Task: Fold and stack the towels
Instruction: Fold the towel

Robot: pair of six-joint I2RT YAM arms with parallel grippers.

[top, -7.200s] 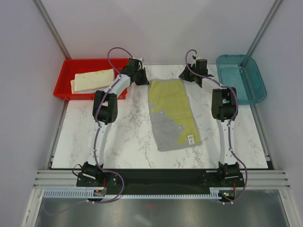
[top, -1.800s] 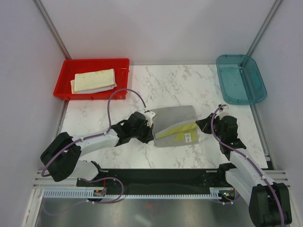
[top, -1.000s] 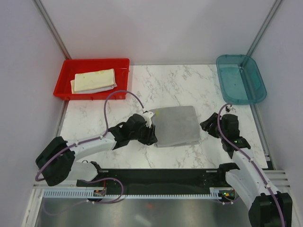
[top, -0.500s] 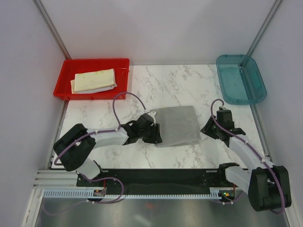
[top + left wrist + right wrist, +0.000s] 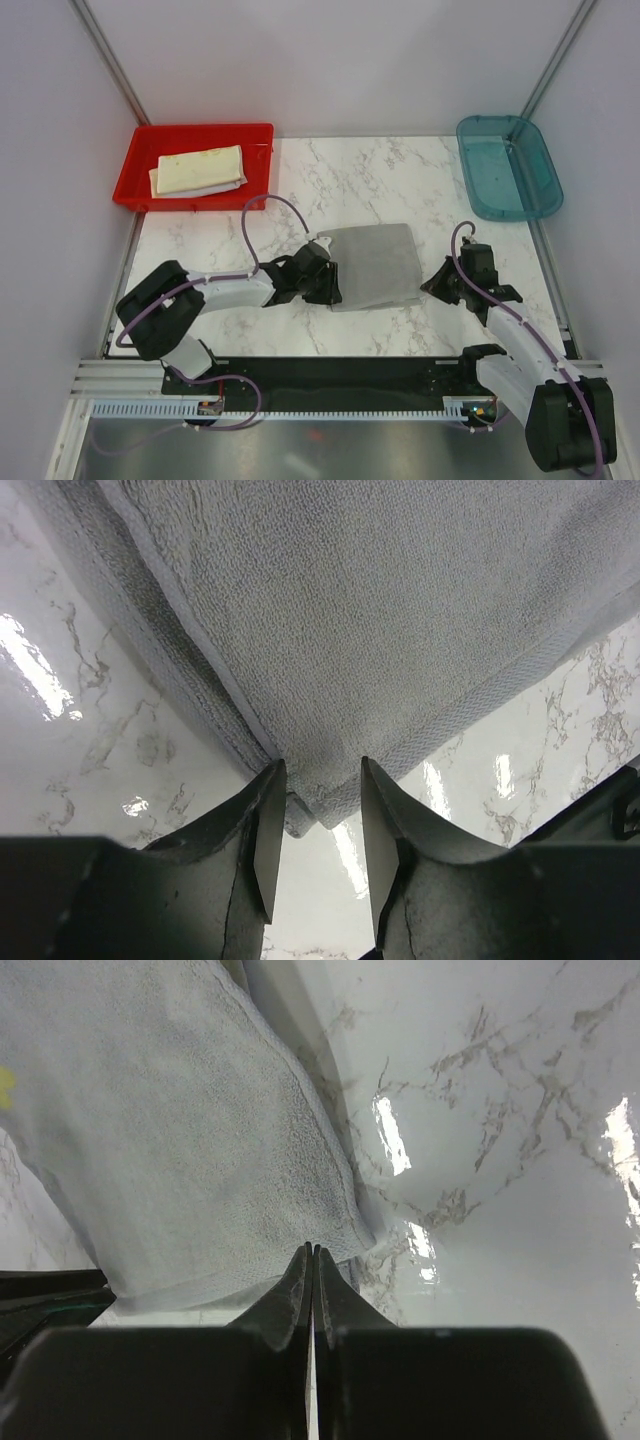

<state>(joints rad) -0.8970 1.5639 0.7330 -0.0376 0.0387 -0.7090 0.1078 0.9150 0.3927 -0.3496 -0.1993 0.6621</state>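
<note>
The grey towel's lower layer [image 5: 298,823] sticks out beyond the upper layer at the towel's corner, so my left gripper should turn and pinch just the upper layer [image 5: 318,802] there.
A grey towel [image 5: 372,265] lies folded on the marble table, grey side up, with a bit of yellow showing. My left gripper [image 5: 326,287] is at its near left corner. In the left wrist view that gripper [image 5: 318,785] is open, and the corner of the towel [image 5: 330,630] lies between its fingertips [image 5: 266,840]. My right gripper [image 5: 433,283] is at the near right corner. In the right wrist view it [image 5: 312,1252] is shut and empty, its tips just short of the towel's edge [image 5: 180,1140]. A folded cream-yellow towel [image 5: 200,168] lies in the red tray [image 5: 142,142] on top of another folded cloth.
A teal plastic bin [image 5: 508,165] stands at the back right of the table. The red tray is at the back left. The black base strip [image 5: 340,375] runs along the near edge, and grey walls close in both sides.
The long flat towel is now folded in half, grey side up. Both arms came from the far end to its near corners. The right gripper let go and drew slightly away.
</note>
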